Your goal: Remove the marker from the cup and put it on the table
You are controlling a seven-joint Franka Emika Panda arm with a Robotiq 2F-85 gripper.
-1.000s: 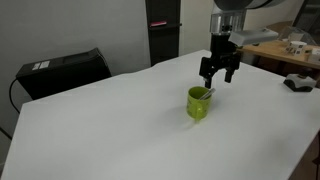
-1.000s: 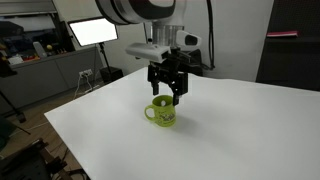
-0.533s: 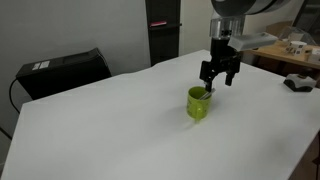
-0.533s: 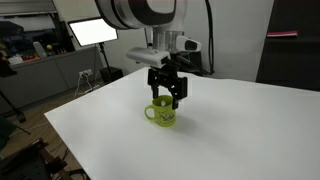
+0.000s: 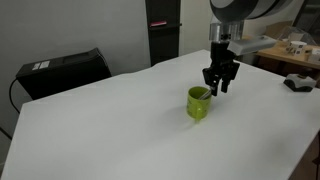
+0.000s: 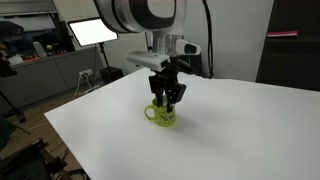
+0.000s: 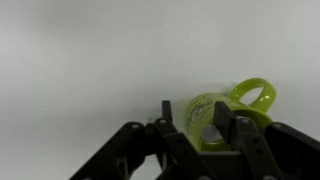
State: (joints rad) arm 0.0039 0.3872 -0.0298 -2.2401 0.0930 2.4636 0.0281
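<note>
My gripper needs to open, rise clear of the cup's rim and pinch the marker's upper end, because its fingers are on both sides of the cup's side as well as the marker.
The lime-green cup stands on the white table, right of the middle. It also shows in the other exterior view as the cup with its handle to the left. A pale bit of the marker sticks up at the cup's rim; it also shows in the other views. My gripper points straight down onto the rim. In the wrist view my gripper has one finger over the cup mouth and one outside its wall. The jaws are partly narrowed but still apart.
A black box sits beyond the table's far left edge. A wooden table with small items and a dark object lies at the right. A lit panel and cluttered desks stand behind the table.
The gripper has come down a little onto the cup's rim and its fingers have drawn closer together. The cup has not moved.
</note>
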